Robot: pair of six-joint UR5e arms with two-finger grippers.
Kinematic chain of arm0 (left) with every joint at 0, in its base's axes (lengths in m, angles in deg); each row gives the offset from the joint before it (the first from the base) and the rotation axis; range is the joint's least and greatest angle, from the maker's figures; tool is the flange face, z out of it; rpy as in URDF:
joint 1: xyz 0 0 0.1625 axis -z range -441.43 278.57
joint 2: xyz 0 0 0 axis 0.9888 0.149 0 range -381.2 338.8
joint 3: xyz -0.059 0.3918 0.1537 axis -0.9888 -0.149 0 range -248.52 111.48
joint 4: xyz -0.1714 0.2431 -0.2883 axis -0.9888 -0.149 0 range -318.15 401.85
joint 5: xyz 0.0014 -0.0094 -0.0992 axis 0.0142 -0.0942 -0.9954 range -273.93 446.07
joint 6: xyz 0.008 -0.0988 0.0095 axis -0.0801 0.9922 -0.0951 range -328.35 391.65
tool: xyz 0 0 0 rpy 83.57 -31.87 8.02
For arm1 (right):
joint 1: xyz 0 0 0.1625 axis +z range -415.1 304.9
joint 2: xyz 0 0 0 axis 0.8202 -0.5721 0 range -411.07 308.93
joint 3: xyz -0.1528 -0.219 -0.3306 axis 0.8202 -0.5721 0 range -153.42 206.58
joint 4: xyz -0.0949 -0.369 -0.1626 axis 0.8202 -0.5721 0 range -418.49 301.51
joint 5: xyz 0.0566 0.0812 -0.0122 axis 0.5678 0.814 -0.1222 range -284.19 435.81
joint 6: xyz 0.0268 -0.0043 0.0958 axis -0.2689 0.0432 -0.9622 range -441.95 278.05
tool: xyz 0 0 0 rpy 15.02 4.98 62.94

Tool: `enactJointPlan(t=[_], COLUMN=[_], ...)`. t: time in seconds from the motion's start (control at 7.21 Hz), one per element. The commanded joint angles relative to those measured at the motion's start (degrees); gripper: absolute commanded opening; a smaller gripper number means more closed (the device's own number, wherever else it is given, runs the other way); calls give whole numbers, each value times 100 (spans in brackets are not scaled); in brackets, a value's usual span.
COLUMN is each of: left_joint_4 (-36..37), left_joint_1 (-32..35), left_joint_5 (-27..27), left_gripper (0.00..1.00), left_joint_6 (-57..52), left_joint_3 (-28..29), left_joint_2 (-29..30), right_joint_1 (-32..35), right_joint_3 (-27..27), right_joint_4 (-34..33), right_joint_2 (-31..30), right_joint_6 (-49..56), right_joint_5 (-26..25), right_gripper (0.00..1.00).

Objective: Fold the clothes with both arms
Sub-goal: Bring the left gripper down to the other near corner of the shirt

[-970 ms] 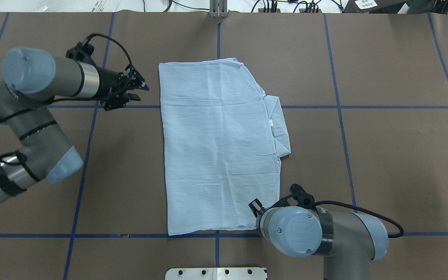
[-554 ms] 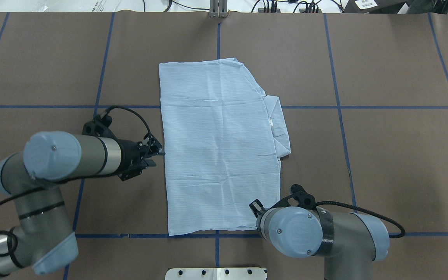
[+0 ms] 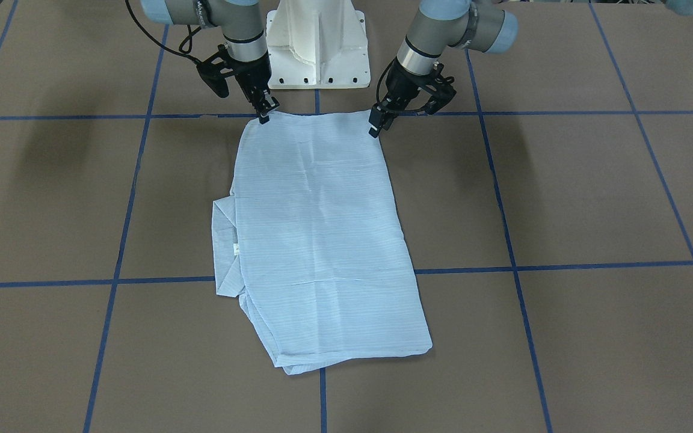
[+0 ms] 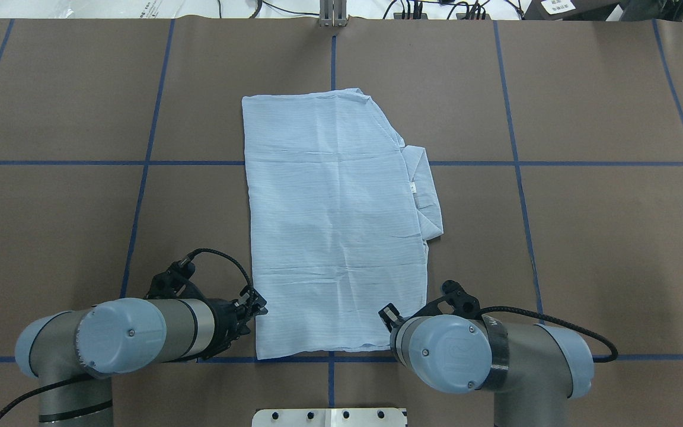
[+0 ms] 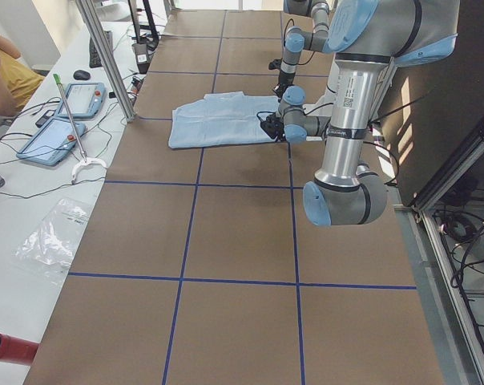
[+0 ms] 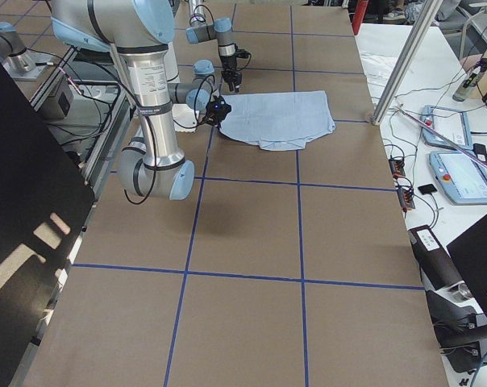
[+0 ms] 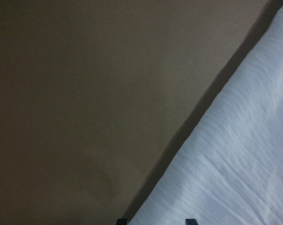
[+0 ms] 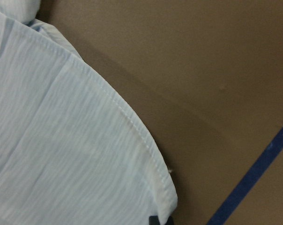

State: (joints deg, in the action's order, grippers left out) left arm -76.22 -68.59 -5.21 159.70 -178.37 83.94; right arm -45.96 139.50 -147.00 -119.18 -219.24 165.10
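Note:
The collar is sticking out beside the shirt's middle (image 3: 315, 238), so I expect the collar to keep poking out by the fold when I fold the shirt's near end over.
The light-blue striped shirt (image 4: 335, 225) lies folded into a long rectangle on the brown table, also in the front view (image 3: 322, 240). Its collar (image 4: 424, 196) sticks out on the robot's right. My left gripper (image 3: 375, 127) is low at the shirt's near-left corner (image 4: 257, 311). In the left wrist view its two fingertips stand apart over the shirt's edge (image 7: 235, 154), so it is open. My right gripper (image 3: 264, 115) is at the near-right corner, hidden under its wrist in the overhead view. It looks shut on the hem corner (image 8: 165, 204).
The white pedestal base (image 3: 316, 48) stands just behind both grippers. Blue tape lines (image 4: 519, 163) cross the table. A metal post (image 4: 332, 12) is at the far edge. A side bench with tablets (image 5: 62, 116) and a person runs along the far side.
My left arm has swung from the shirt's far-left side down along its left edge to the near-left corner. The right arm and the shirt have not moved.

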Motion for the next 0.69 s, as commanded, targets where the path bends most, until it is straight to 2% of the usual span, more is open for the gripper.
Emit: enactJointPlan(t=[0.0,0.55], left_joint_4=[56,65], left_joint_1=[-133,-344], left_joint_5=[14,14], left_gripper=[54,53], left_joint_6=[45,185], left_joint_3=[-19,-10], left_joint_2=[-3,6], right_joint_1=[0,0], right_joint_3=[2,2], right_joint_4=[0,0], right_joint_2=[8,8], right_joint_6=[0,0], right_joint_5=[0,0], right_gripper=[0,0])
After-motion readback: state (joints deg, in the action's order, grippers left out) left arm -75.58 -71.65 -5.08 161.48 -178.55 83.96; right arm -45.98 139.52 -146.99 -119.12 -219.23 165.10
